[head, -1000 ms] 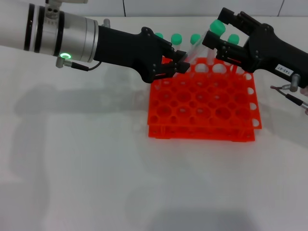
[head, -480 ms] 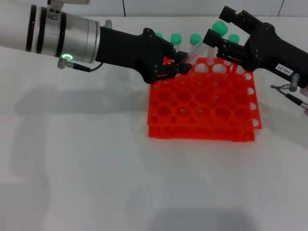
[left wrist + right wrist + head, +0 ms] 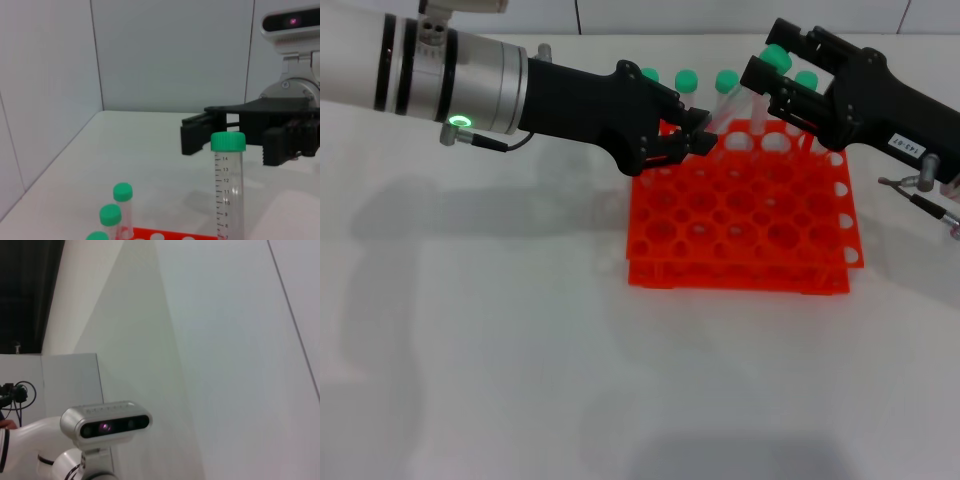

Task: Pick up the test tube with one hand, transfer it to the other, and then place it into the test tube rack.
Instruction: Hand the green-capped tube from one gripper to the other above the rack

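My left gripper has hold of the test tube's lower end [image 3: 715, 124], and that end has to go into the rack. So my right gripper should take hold of the green cap [image 3: 776, 58] before my left gripper lets go.
My left gripper [image 3: 698, 138], black and unlabelled, is shut on the lower end of the test tube [image 3: 777, 57] and holds it tilted above the back of the orange-red rack [image 3: 740, 215]. My right gripper [image 3: 763, 50], with the white label, is open, with its fingers on either side of the tube's green cap. In the left wrist view the tube [image 3: 228, 175] stands upright, and the right gripper [image 3: 243, 141] is spread behind and around its cap. The right wrist view shows no task thing.
Several other green-capped tubes [image 3: 687, 78] stand in the rack's back row; they also show in the left wrist view [image 3: 122, 192]. The rack sits on a white table [image 3: 500, 350]. A grey wall runs behind. The right wrist view shows my left wrist camera [image 3: 106, 424].
My right gripper has shifted slightly left, closer around the tube's cap. My left gripper has kept the tube almost still.
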Controlling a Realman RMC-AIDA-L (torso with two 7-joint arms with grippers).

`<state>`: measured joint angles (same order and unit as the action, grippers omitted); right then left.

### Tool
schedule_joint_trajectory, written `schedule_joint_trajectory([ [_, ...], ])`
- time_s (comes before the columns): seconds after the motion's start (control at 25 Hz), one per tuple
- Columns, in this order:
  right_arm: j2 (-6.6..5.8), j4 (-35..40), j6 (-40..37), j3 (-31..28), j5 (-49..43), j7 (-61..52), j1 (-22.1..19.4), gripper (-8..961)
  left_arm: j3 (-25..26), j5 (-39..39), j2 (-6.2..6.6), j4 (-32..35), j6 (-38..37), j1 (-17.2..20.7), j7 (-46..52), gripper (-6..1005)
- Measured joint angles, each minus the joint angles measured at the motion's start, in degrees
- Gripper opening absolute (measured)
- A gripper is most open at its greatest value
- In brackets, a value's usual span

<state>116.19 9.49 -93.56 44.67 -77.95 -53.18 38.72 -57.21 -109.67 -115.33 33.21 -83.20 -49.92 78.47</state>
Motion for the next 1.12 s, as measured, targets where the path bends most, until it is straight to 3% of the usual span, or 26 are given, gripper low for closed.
schedule_joint_trajectory([
  [0.08,0.0,0.0,0.09,0.43,-0.01,0.0,0.07,651,0.0,0.26,-0.02,0.3,0.03,0.1,-0.03,257],
  [0.32,0.0,0.0,0.15,0.74,0.25,0.03,0.12,412,0.0,0.63,-0.11,0.52,-0.21,0.26,-0.15,261],
  [0.76,0.0,-0.25,0.06,0.71,0.17,0.79,0.21,258,-0.27,0.58,-0.77,0.59,-0.02,0.7,-0.11,267],
  [0.96,0.0,-0.26,0.01,0.47,0.18,0.8,0.21,262,-0.02,0.68,-0.86,1.09,-0.07,0.86,2.14,270],
  [1.12,-0.01,-0.27,-0.21,0.49,0.28,0.73,0.09,266,-0.26,0.44,-1.76,3.9,0.0,1.71,6.11,272],
])
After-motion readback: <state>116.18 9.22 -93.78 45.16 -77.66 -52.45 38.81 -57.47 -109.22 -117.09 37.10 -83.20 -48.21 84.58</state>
